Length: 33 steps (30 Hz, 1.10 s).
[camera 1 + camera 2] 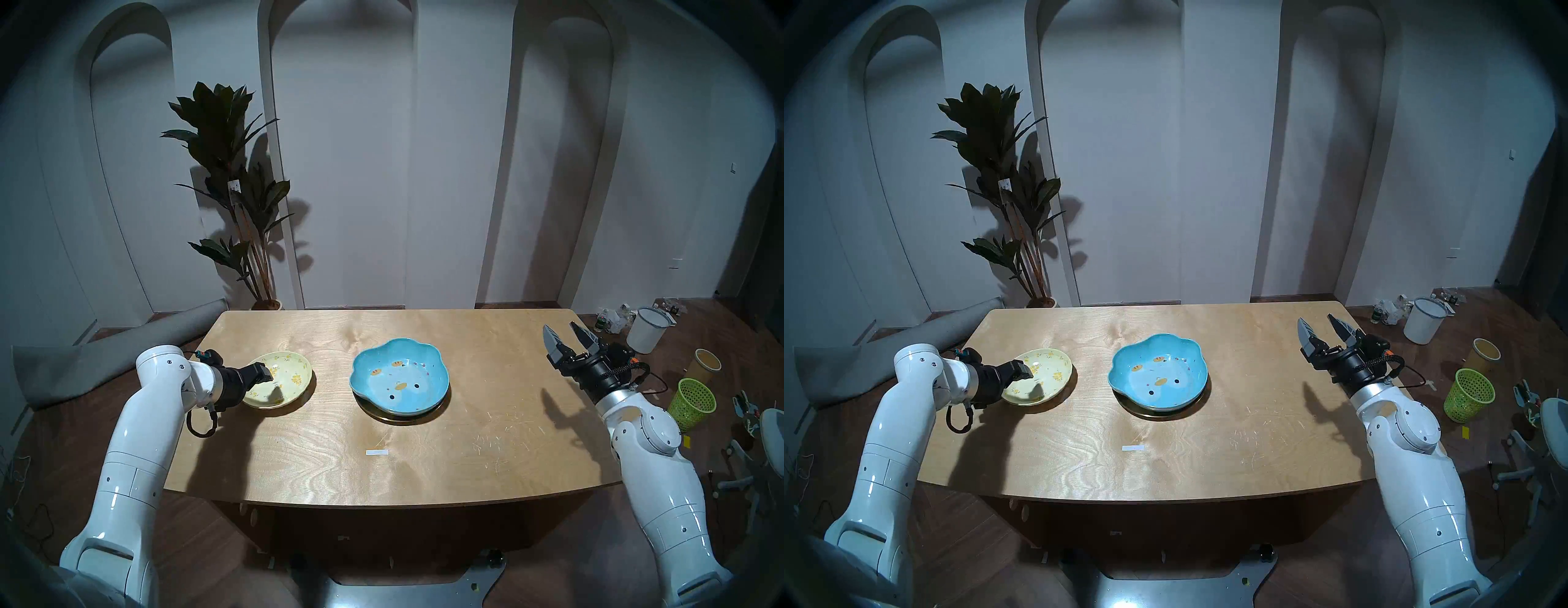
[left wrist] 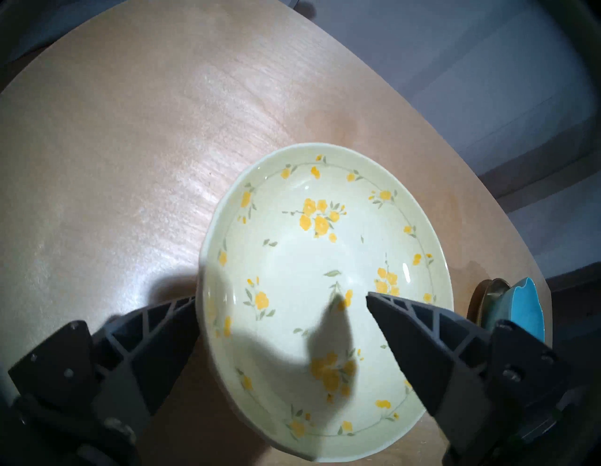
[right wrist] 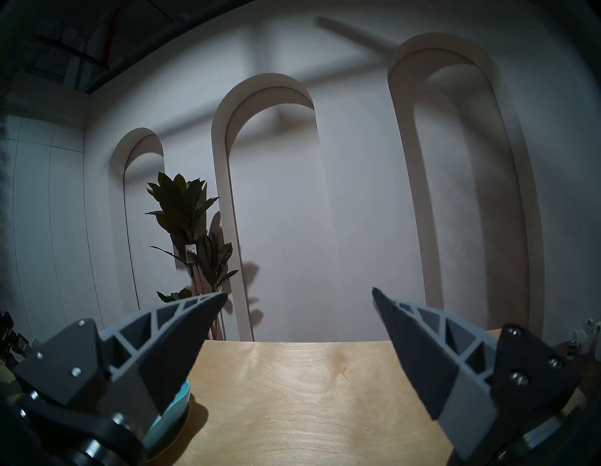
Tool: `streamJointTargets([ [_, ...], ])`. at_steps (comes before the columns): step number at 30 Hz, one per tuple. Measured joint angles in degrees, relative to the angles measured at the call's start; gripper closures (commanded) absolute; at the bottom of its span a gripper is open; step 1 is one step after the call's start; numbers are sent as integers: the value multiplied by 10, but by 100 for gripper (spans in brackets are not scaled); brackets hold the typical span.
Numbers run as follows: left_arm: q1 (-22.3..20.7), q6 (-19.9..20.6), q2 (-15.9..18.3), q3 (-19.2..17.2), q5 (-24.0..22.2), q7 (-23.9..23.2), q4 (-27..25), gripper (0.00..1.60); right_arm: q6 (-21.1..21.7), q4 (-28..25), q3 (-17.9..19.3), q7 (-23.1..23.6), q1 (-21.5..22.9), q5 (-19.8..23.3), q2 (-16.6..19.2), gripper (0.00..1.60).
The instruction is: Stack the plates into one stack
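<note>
The pale-yellow floral dish [image 1: 280, 379] should settle inside the sky-blue flower-shaped dish when the robot lowers it, because the scalloped sky-blue rim [image 1: 442, 366] is wider.
The pale-yellow floral dish [image 1: 286, 378] sits on the table's left side; it fills the left wrist view [image 2: 312, 260]. My left gripper [image 1: 265, 380] is open and straddles the dish's left rim, one finger [image 2: 156, 338] outside it and the other [image 2: 419, 345] over the inside. The sky-blue flower-shaped dish [image 1: 399, 375] rests on the gold plate [image 1: 399, 419] at the table's middle; only the gold rim shows. My right gripper [image 1: 564, 333] is open and empty, raised by the table's right edge.
The wooden table [image 1: 382, 475] has a small white label [image 1: 376, 452] near the front. On the floor at the right stand a white bucket [image 1: 647, 329], a yellow cup [image 1: 706, 363] and a green basket [image 1: 691, 403]. A potted plant [image 1: 237, 191] stands behind the table's left corner.
</note>
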Motion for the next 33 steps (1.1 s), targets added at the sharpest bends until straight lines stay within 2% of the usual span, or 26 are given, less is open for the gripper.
streamJointTargets([
  [5, -5, 0, 5, 7, -15, 13, 5, 0, 0, -2, 2, 1, 0, 0, 0, 0],
  [7, -7, 0, 7, 10, -21, 17, 7, 5, 0, -2, 3, 1, -1, 0, 0, 0],
  [8, -8, 0, 8, 10, -23, 19, 9, 15, 0, -3, 3, 1, -1, 0, 0, 0],
  [10, -11, 0, 9, 11, -29, 23, 12, 76, 0, -4, 4, 0, -1, 0, 0, 0],
  [13, -13, 0, 11, 14, -35, 30, 22, 94, 0, -5, 5, -2, -2, 0, 1, 0],
  [18, -16, 0, 12, 19, -46, 30, 30, 93, 0, -5, 5, -6, -2, 0, 1, 0],
  [21, -17, 0, 13, 23, -50, 27, 33, 103, 0, -6, 5, -9, -3, 0, 1, 0],
  [23, -18, 0, 15, 24, -52, 25, 35, 146, 0, -6, 5, -11, -3, 0, 1, 0],
  [24, -19, 0, 15, 25, -54, 24, 36, 160, 0, -6, 5, -12, -3, -1, 1, 0],
  [33, -19, 0, 17, 19, -70, 13, 36, 160, 1, -8, 3, -17, -4, -2, 3, 0],
])
